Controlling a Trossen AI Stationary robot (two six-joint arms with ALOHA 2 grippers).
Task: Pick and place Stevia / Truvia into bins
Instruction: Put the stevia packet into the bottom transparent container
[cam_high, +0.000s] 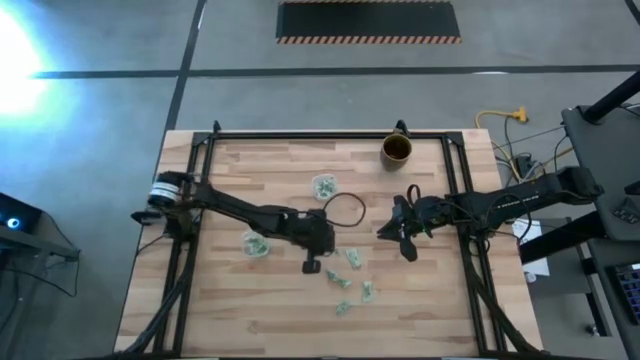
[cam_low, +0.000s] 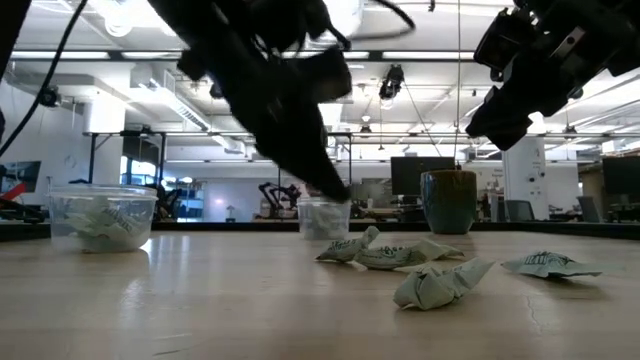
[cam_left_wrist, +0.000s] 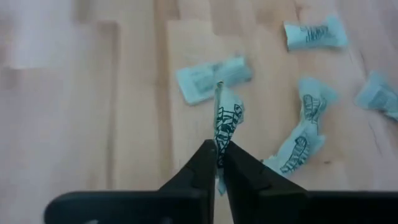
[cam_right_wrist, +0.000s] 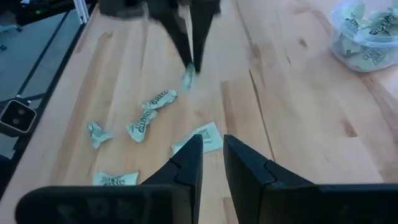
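The pinched sachet (cam_left_wrist: 228, 118) is hanging clear of the loose sachets. My left gripper should keep carrying it until it hangs above the nearer cup's opening (cam_high: 255, 242).
Several pale green Stevia / Truvia sachets (cam_high: 352, 258) lie crumpled on the wooden table (cam_high: 230, 320), near the middle. My left gripper (cam_high: 312, 266) hangs over them, shut on one sachet (cam_left_wrist: 227, 119). Two clear cups serve as bins, one (cam_high: 323, 186) toward the far side and one (cam_high: 254, 243) left of my left gripper. Both hold sachets. My right gripper (cam_high: 403, 240) hovers right of the pile. Its fingers (cam_right_wrist: 186, 163) stand a little apart with nothing between them. My left gripper pinches one end of a crumpled sachet (cam_left_wrist: 219, 148) between its two fingertips. The fingers slant down from the table's left side. The rest of the sachet sticks out beyond the tips (cam_right_wrist: 188, 78) and looks lifted clear of the table.
A brown mug (cam_high: 397, 150) stands at the far edge, right of centre. A black cable loop (cam_high: 345, 210) on my left arm hangs in the air near the far cup. Bare wood stretches along the near edge and the left part of the table.
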